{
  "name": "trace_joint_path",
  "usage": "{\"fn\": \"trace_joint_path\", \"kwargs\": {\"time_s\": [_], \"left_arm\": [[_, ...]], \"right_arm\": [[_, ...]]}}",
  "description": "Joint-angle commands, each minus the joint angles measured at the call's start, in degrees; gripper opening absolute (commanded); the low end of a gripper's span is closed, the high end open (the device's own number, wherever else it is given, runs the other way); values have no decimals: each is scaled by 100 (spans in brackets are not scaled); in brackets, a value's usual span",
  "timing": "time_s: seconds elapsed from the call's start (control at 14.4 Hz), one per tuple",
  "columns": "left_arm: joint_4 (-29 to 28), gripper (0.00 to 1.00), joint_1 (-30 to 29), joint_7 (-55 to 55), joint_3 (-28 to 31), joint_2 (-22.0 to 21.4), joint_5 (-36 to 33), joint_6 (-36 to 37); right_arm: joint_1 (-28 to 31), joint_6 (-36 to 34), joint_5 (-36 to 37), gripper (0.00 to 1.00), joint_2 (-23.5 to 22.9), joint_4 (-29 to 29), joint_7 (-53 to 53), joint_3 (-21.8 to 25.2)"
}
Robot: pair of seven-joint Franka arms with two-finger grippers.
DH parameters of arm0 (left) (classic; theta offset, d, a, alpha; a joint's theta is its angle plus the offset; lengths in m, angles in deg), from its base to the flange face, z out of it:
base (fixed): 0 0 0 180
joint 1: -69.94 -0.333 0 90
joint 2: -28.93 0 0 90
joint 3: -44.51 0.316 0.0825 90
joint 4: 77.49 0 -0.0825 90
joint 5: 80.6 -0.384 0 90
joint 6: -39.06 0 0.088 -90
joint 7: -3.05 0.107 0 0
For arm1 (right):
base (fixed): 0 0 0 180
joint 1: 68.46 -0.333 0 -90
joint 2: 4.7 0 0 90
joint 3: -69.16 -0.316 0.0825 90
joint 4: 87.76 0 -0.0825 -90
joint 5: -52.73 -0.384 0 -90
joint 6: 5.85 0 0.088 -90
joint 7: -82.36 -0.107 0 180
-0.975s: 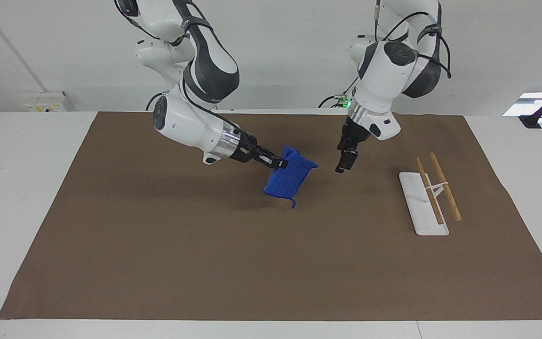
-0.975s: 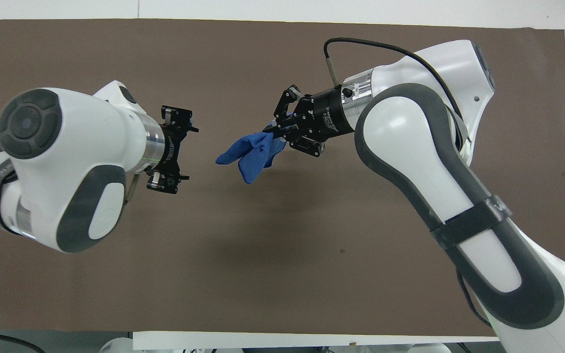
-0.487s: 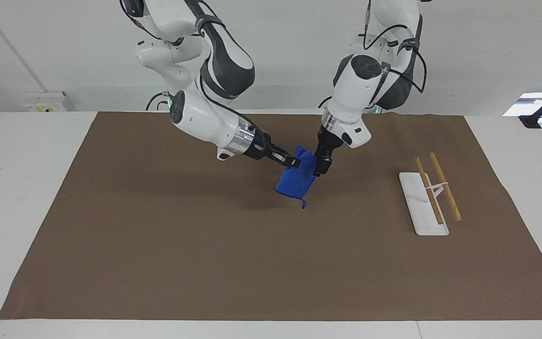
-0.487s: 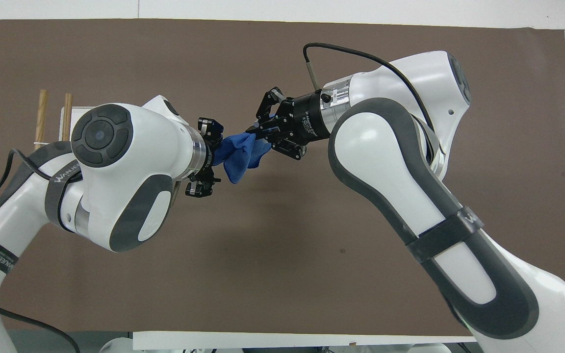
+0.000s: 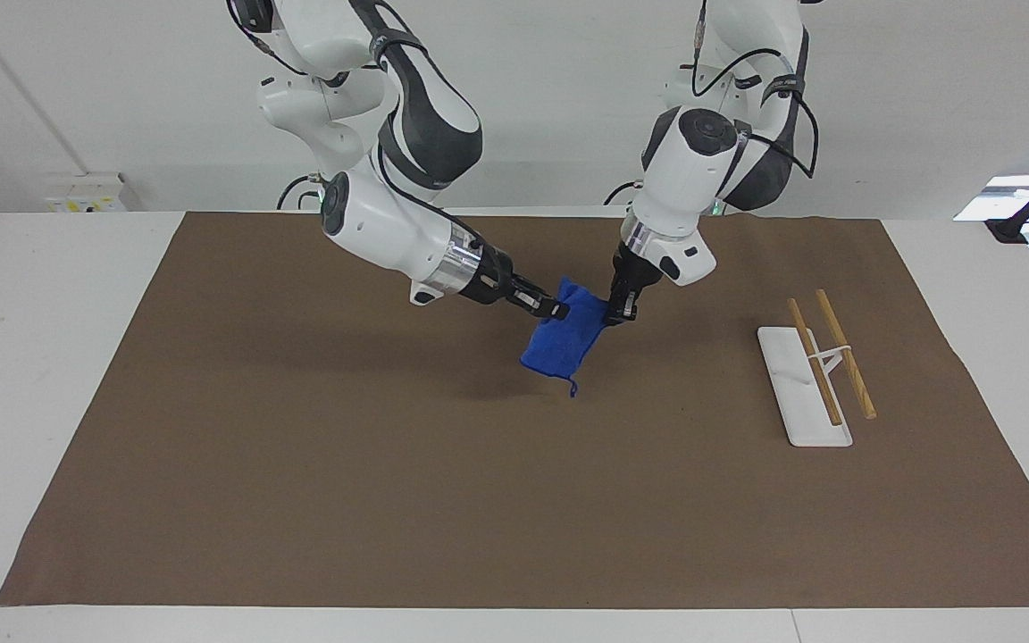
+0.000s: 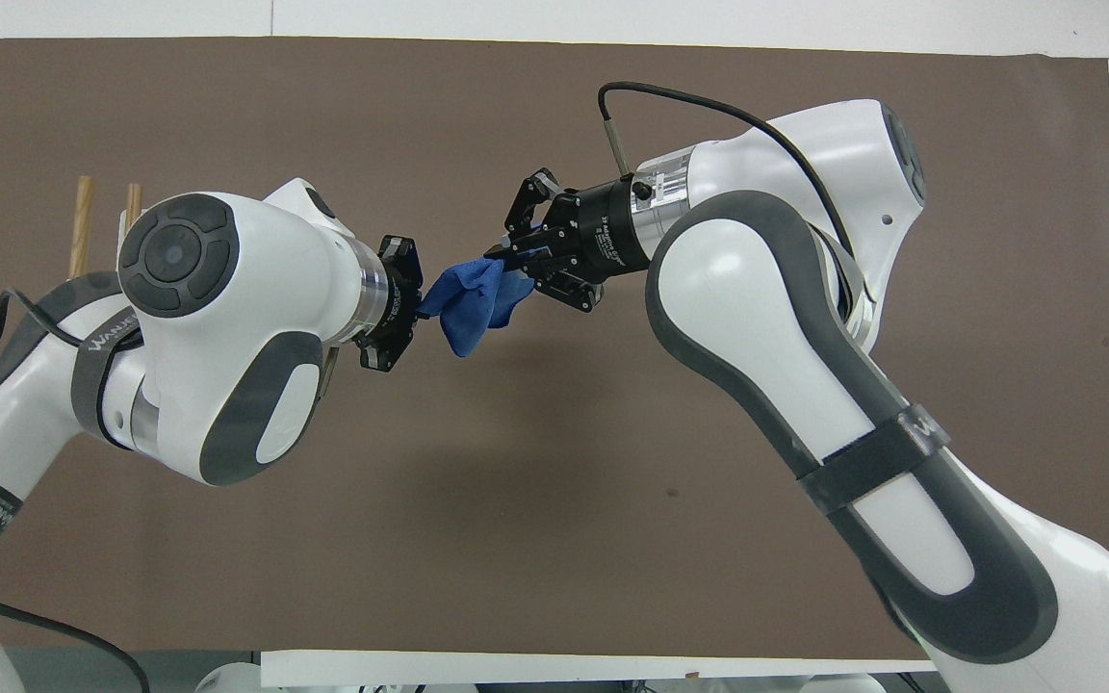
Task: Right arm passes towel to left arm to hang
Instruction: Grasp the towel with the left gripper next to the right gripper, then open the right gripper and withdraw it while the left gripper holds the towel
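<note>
Both of the robot's grippers are closed on the blue towel (image 6: pixel 507 281), so the right gripper should open and move away before the left gripper takes the towel to the wooden rods (image 5: pixel 849 354).
The blue towel (image 5: pixel 559 344) hangs in the air over the middle of the brown mat, its cord loop dangling at the bottom corner. My right gripper (image 5: pixel 557 309) is shut on one upper edge of it. My left gripper (image 5: pixel 619 312) is shut on the other upper corner, so both hold the towel between them. In the overhead view the towel (image 6: pixel 470 306) stretches from the left gripper (image 6: pixel 412 303) to the right gripper (image 6: pixel 516 262).
A white rack base (image 5: pixel 796 393) with two wooden rods (image 5: pixel 845 353) stands on the brown mat (image 5: pixel 389 491) toward the left arm's end. In the overhead view the rods (image 6: pixel 83 223) show past the left arm.
The left arm swung in from beside the rack to the towel and its gripper closed on the towel's free corner. The right arm carried the towel a little toward it and now holds still.
</note>
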Motion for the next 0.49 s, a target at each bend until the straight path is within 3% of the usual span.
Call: {"fn": "trace_joint_path", "kwargs": {"time_s": [0.0, 0.14, 0.21, 0.28, 0.35, 0.42], "left_arm": [[0, 0, -22, 122, 33, -34, -20, 3], [140, 0, -22, 243, 41, 36, -256, 231], [176, 0, -22, 340, 50, 36, -249, 310], [193, 0, -22, 350, 50, 54, -257, 311], [272, 0, -22, 350, 50, 80, -257, 320], [351, 0, -22, 350, 59, 89, -275, 346]], "right_arm": [[20, 76, -119, 1, 0, 8, -38, -22], [29, 76, -119, 10, 0, 17, -38, -22], [38, 85, -110, 39, 0, 17, -29, -13], [38, 85, -31, 88, 0, 0, 32, -13], [12, 102, 30, 100, 17, -9, 50, 13], [29, 224, 301, 100, 17, -35, 146, 13]]}}
